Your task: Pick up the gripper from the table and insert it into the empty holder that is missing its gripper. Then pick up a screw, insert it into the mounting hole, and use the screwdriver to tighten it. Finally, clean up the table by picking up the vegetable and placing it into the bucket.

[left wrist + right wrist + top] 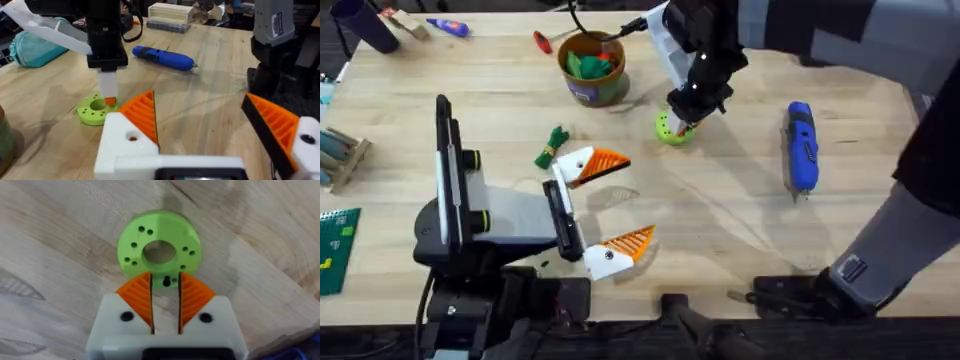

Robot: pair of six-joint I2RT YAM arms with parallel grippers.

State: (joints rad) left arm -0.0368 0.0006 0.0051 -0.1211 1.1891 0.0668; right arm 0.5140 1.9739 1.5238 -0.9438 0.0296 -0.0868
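My gripper is about to lift the small black screw (166, 279), which stands up from its hole (166, 284), so the screw will come free and the lime-green disc will stay in place.
My left gripper (638, 196) stands wide open low over the table. Each of its two white holders (125, 145) carries an orange ribbed gripper finger (142, 112), and a small hole shows in the holder's face. My right gripper (166, 275) hangs over a lime-green disc (160, 240), open by a narrow gap. A small black screw (166, 281) stands in the disc between its pads. The blue screwdriver (801, 145) lies to the right. The green cord bundle (552, 147) lies beside the left gripper. The bucket (595, 88) stands at the back with green items inside.
A red-handled tool (542, 40) lies left of the bucket. A dark purple cup (365, 25) and a blue pen (450, 27) are at the back left. A wooden rack (340, 155) and a green board (338, 250) sit at the left edge.
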